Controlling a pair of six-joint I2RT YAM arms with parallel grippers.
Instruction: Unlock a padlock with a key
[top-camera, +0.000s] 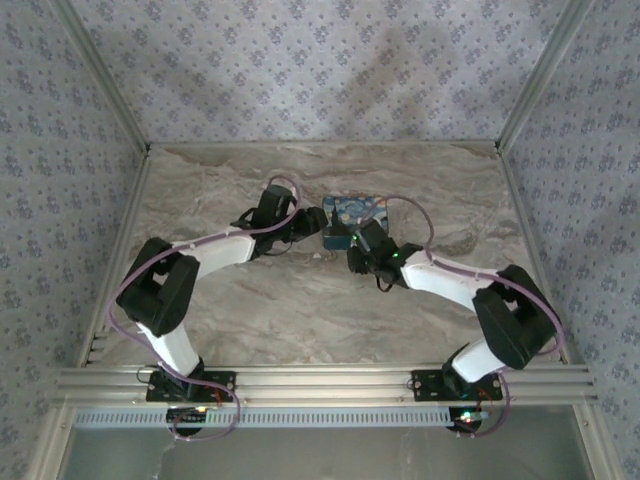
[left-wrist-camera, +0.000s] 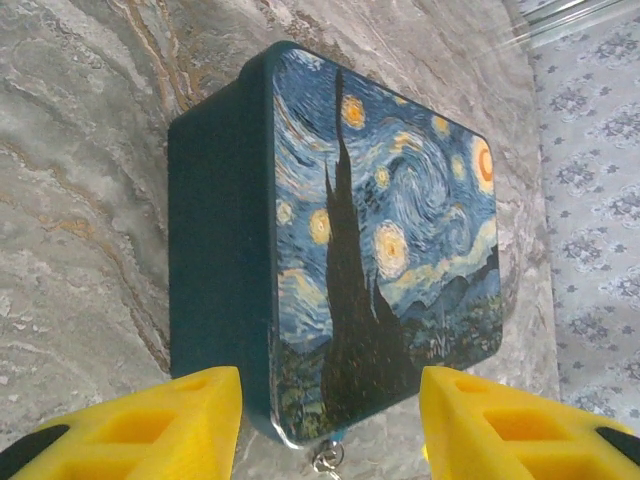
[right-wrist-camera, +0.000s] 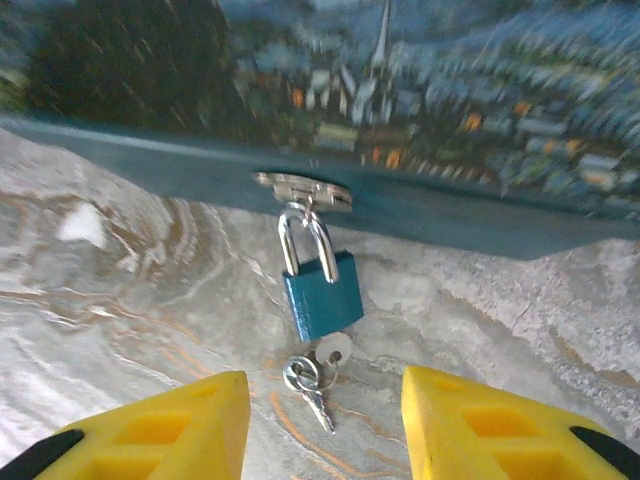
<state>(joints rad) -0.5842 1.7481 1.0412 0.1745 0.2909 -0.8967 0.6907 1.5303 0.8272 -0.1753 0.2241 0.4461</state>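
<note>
I should keep moving my right gripper forward until it closes on the padlock's blue body (right-wrist-camera: 326, 300), since the padlock's shackle (right-wrist-camera: 330, 274) is open and that body lines up with my fingers.
The small blue padlock (right-wrist-camera: 322, 290) hangs by its silvery shackle from the hasp (right-wrist-camera: 300, 188) on the front of the swirl-painted box (left-wrist-camera: 385, 230). A key (right-wrist-camera: 334, 348) sits at the padlock's bottom, its round head sticking out. A ring (right-wrist-camera: 300, 375) links it to a second key (right-wrist-camera: 320, 408) lying on the marble. My right gripper (right-wrist-camera: 325, 430) is open just short of the keys, one yellow finger on each side. My left gripper (left-wrist-camera: 330, 430) is open at the box's near left corner, where the key ring (left-wrist-camera: 327, 458) peeks out below. From above, the padlock (top-camera: 337, 239) lies between both grippers.
The box (top-camera: 356, 211) lies flat on the marble table (top-camera: 250, 310), mid-back. Patterned walls and aluminium rails (top-camera: 320, 380) enclose the table. Both arms reach inward, the left one to the box's left side and the right one to its front edge.
</note>
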